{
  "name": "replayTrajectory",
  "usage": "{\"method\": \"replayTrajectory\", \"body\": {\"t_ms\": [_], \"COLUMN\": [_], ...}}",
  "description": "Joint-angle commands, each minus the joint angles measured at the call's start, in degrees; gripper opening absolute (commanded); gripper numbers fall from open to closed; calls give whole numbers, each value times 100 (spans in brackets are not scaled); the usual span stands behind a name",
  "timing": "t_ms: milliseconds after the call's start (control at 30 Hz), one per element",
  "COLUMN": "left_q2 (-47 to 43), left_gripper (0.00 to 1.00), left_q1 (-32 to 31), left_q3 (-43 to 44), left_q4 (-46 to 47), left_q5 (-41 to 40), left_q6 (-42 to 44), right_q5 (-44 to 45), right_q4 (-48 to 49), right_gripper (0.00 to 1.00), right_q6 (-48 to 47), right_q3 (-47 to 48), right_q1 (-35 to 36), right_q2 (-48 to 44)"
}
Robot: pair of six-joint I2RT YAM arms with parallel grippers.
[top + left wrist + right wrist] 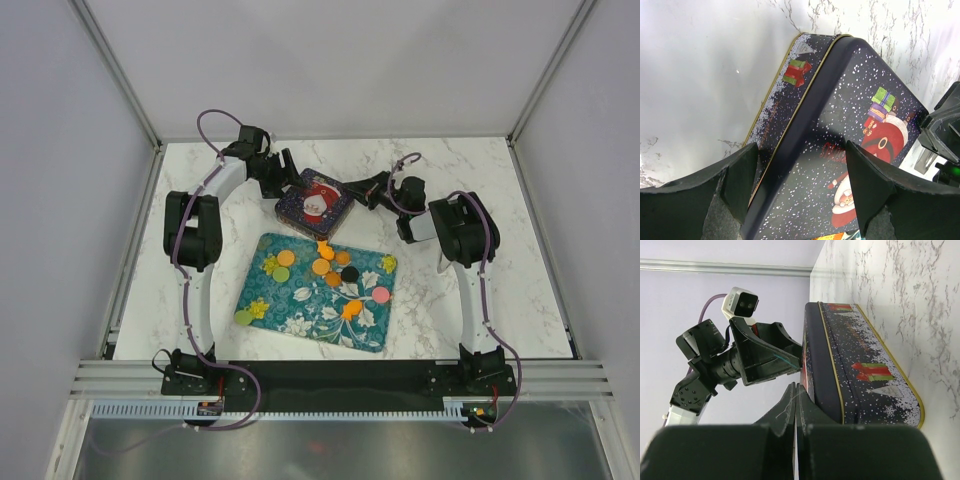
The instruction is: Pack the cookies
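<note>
The lid is on the tin and my right gripper is closed against the lid's side (347, 201), so next I lift that gripper away and open its fingers.
The cookies are several small flat discs on a teal floral mat (310, 320): orange ones (320, 267), a black one (349, 273), a pink one (380, 294) and green ones (281, 274). One orange cookie (323, 247) lies right at the front of a dark Santa tin (313, 203), whose lid is on. My left gripper (285, 170) is open, and its fingers straddle the tin's left lid edge (801, 146). My right gripper (352, 192) is shut and empty, with its tips (796, 385) against the tin's lid (812, 365) at its right side.
The tin (860, 115) stands on the white marble table (500, 200) just behind the mat. Grey walls enclose the table on three sides. The arm bases stand at the near edge.
</note>
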Motion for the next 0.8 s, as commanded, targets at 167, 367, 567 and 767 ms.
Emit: {"method": "replayTrajectory", "body": {"t_ms": [167,367,567,767], "left_q2": [-134,-116,-116,-90], "left_gripper": [78,78,78,78], "left_q1": [-66,-66,-66,-58], "left_q3": [86,113,122,130], "left_q4": [-143,-134,-143,-143], "left_q5": [8,17,17,34], "left_q6": [277,268,268,268], "right_q5": [-91,-188,-215,-180], "right_q4": [-500,-1194,-1328,-582], "right_gripper": [0,0,0,0], "right_q6": [-401,-603,-639,-253], "right_q3": [471,1183,1300,861], "right_q1": [22,119,215,207], "right_q2": [-482,-826,-545,333]}}
